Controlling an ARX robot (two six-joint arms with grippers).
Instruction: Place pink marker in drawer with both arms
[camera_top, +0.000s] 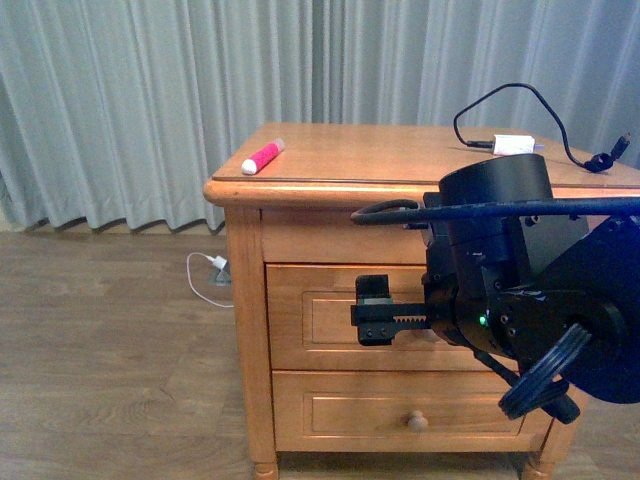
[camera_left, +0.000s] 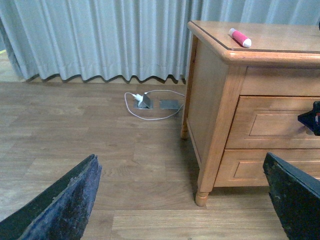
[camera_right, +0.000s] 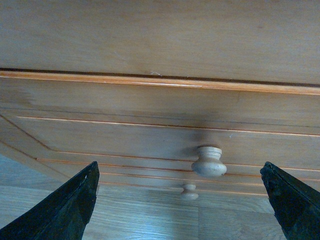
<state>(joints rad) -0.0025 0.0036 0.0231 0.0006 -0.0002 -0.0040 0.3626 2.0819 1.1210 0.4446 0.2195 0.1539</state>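
The top of the upper drawer has a straight seam (camera_left: 272, 148) along it, so I expect the drawer (camera_left: 277, 123) to come straight out alone when I pull the knob.
The pink marker (camera_top: 263, 157) lies on the nightstand top near its left front corner; it also shows in the left wrist view (camera_left: 240, 38). The drawer (camera_top: 315, 315) is shut. My right gripper (camera_top: 375, 310) is open and empty, close in front of the drawer front (camera_right: 125, 135). The round knob (camera_right: 208, 161) stands between its spread fingers (camera_right: 65, 205), not touched. My left gripper (camera_left: 182, 200) is open and empty, held up well above the floor, out in front of the nightstand and to its left, away from the marker. It does not show in the front view.
A white adapter with a black cable (camera_top: 515, 144) lies at the back right of the top. The lower drawer (camera_top: 400, 410) with its own knob (camera_right: 188, 191) is shut. A floor socket with a white cable (camera_left: 145, 100) lies by the curtain (camera_top: 150, 100).
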